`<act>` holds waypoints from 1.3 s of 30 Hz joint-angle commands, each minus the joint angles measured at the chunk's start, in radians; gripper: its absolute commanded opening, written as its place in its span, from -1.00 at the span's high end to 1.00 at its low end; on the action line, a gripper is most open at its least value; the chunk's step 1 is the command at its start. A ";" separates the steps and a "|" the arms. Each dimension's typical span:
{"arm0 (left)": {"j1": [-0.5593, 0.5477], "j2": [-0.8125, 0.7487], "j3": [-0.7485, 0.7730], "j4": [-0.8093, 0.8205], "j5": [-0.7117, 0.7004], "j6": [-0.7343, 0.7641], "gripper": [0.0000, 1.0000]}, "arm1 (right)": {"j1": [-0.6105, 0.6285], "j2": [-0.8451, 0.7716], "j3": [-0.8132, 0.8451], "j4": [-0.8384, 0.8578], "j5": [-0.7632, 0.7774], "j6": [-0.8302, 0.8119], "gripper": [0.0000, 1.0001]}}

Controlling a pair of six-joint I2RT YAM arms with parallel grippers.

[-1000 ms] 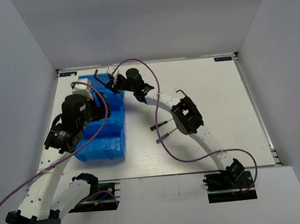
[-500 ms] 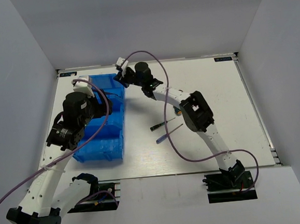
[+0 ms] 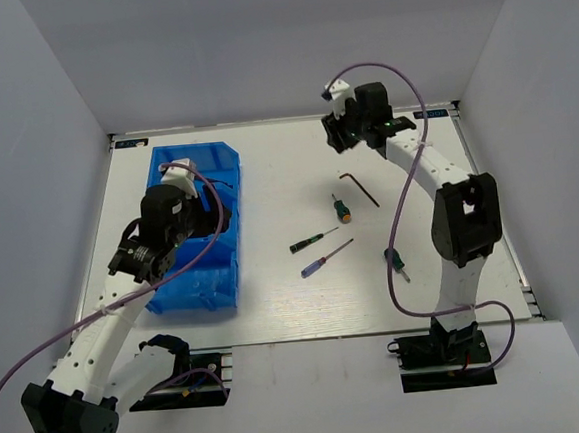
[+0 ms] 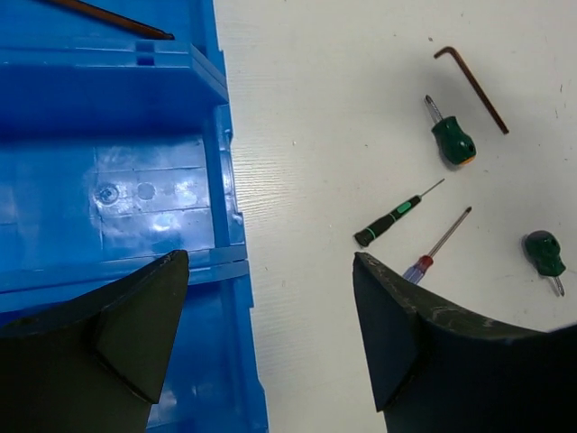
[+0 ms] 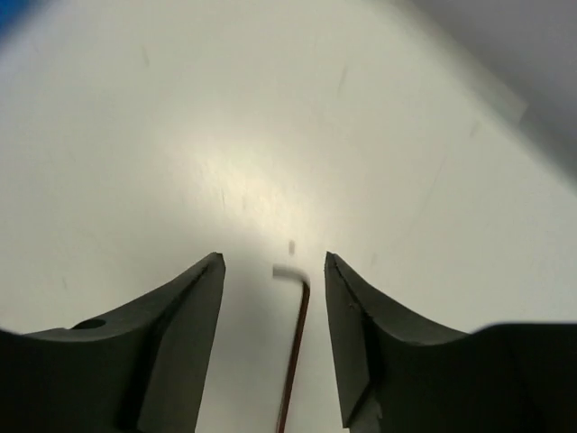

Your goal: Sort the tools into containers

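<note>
The hex key (image 5: 296, 347) is aligned with the gap of my right gripper's open fingers. I should keep lowering until they straddle the hex key's straight shaft (image 3: 365, 192), then close.
The blue bin (image 3: 196, 274) stands at the left, with a dark hex key (image 4: 108, 16) lying in its far compartment. On the table lie another hex key (image 3: 360, 188), an orange-ended stubby screwdriver (image 3: 342, 209), a slim green-handled screwdriver (image 3: 307, 241), a slim purple-handled screwdriver (image 3: 325, 259) and a stubby green screwdriver (image 3: 397, 264). My left gripper (image 3: 217, 218) is open and empty over the bin's right wall (image 4: 225, 171). My right gripper (image 3: 343, 135) is open and empty, raised at the far right. The table hex key (image 5: 296, 361) shows below, between its fingers.
The left wrist view shows the same loose tools to the right of the bin: hex key (image 4: 473, 77), orange-ended stubby (image 4: 451, 137), slim green (image 4: 397, 215), purple (image 4: 437, 248), stubby green (image 4: 544, 254). White walls enclose the table on three sides.
My right arm has swung from over the bin's far end to the far right, uncovering the tools. My left gripper has shifted slightly toward the bin's right wall.
</note>
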 commanded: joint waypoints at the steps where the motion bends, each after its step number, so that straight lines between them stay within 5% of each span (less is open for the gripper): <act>1: -0.007 0.016 -0.005 0.032 0.067 -0.006 -0.67 | -0.023 0.049 0.012 -0.397 0.016 -0.135 -0.11; 5: -0.007 0.050 -0.005 0.041 0.091 -0.006 -0.73 | -0.060 0.089 0.008 -0.499 -0.036 -0.172 -0.14; 6: -0.007 0.050 0.004 0.041 0.103 -0.006 -0.87 | -0.075 0.098 0.020 -0.515 -0.038 -0.175 -0.14; 23: -0.007 0.040 0.004 0.021 0.114 -0.025 -0.87 | -0.121 0.279 0.084 -0.556 0.022 -0.212 -0.12; 30: -0.007 0.059 0.014 0.030 0.114 -0.034 -0.87 | -0.126 0.359 0.164 -0.625 0.022 -0.238 0.12; 35: -0.007 0.068 0.014 0.040 0.114 -0.034 -0.87 | -0.131 0.420 0.220 -0.727 0.030 -0.254 0.48; 39: -0.007 0.077 0.014 0.050 0.114 -0.043 -0.87 | -0.123 0.410 0.184 -0.710 0.077 -0.248 0.53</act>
